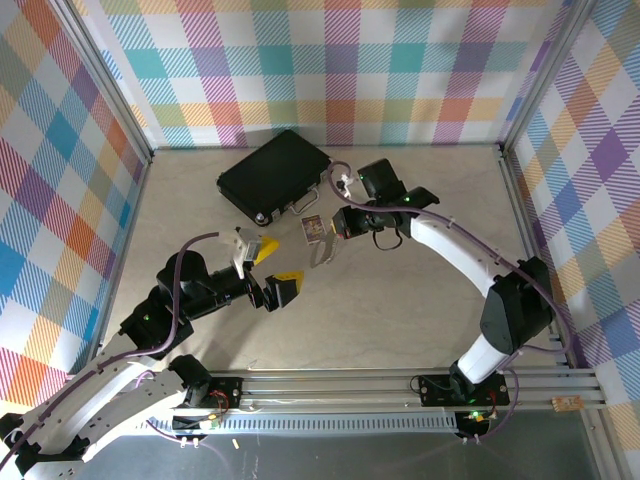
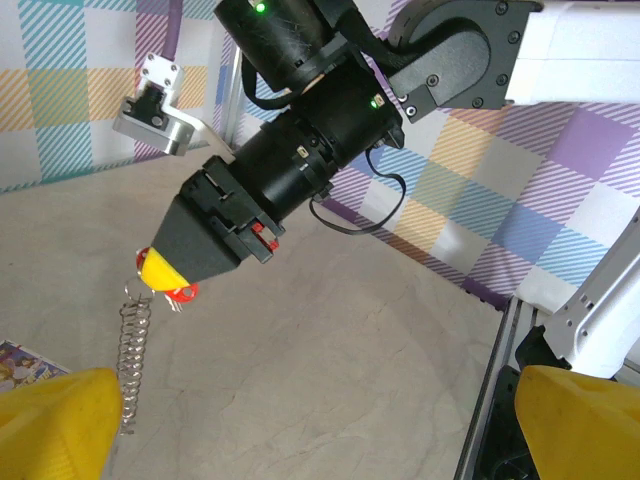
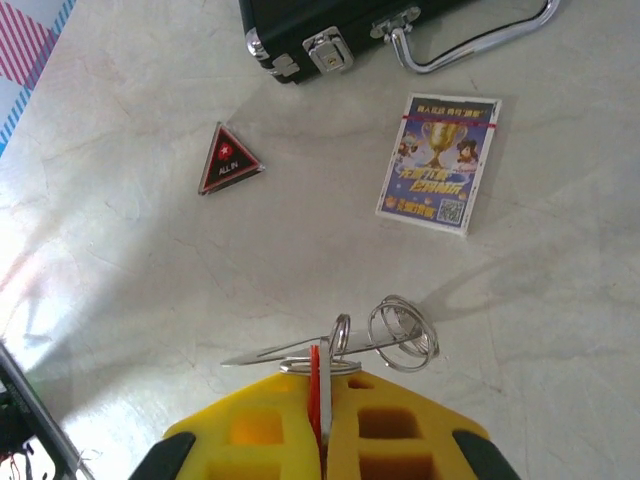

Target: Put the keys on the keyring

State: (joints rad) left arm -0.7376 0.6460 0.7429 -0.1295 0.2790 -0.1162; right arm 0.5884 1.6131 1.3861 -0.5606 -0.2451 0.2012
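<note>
The keyring hangs from the keys' ring (image 2: 139,290), so my right gripper keeps carrying both toward the clear front of the table (image 1: 366,318) until the keyring is lying flat.
My right gripper (image 3: 322,378) is shut on the keys (image 3: 315,385), a thin red piece pinched edge-on between the yellow fingers next to a silver ring. The keyring (image 3: 402,334), a cluster of silver loops with a long flat silver strip, hangs just past the fingertips above the table. In the left wrist view the red keys (image 2: 181,293) peek out under the right gripper (image 2: 158,270), and the keyring (image 2: 133,345) dangles below as a beaded silver string. My left gripper (image 2: 315,385) is open and holds nothing, a short way to the left of the right gripper (image 1: 337,226).
A black case (image 1: 275,172) with a metal handle lies at the back of the table. A picture card (image 3: 440,162) and a dark red triangle (image 3: 228,160) lie flat between the case and the keyring. Aluminium frame posts (image 1: 520,190) line the sides.
</note>
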